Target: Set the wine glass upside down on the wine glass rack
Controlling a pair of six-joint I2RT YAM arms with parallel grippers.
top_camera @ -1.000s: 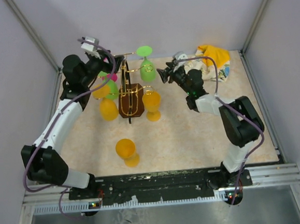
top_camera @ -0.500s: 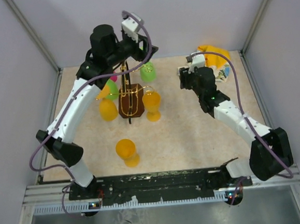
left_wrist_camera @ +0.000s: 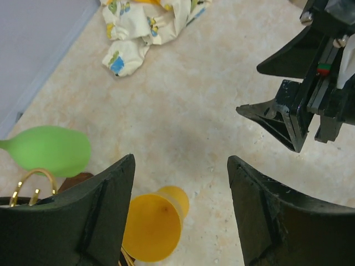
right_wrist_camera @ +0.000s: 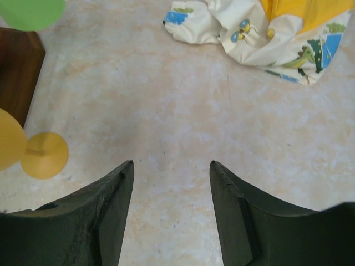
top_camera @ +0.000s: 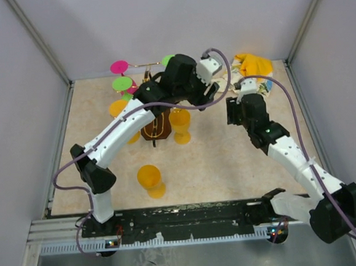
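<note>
The orange glass point(top_camera: 180, 122) beside the rack is standing with its opening up, so the robot's left gripper should pick it up by the glass's rim point(left_wrist_camera: 180, 228) and tilt its stem toward the right gripper.
The wine glass rack point(top_camera: 155, 123), gold wire on a dark brown base, stands at the back middle. Orange point(top_camera: 180, 125), green point(top_camera: 122, 84) and pink point(top_camera: 119, 67) glasses hang on it. A loose orange wine glass point(top_camera: 150, 179) stands on the table in front of the rack, away from both grippers. My left gripper point(top_camera: 214, 89) is open and empty, reaching over the rack to its right side. In the left wrist view point(left_wrist_camera: 180, 160) it is above another orange glass point(left_wrist_camera: 151, 224) standing on the table. My right gripper point(top_camera: 231, 113) is open and empty, just right of the left one point(right_wrist_camera: 172, 163).
A crumpled printed cloth point(top_camera: 252, 71) lies at the back right and shows in the right wrist view point(right_wrist_camera: 266, 33). A green glass point(left_wrist_camera: 51, 149) and a gold hook point(left_wrist_camera: 33, 178) are at the left of the left wrist view. Walls close the table's sides and back.
My left arm has swung from the back left across the rack to its right side. My right arm has pulled back and toward the near right. Both grippers are empty throughout.
</note>
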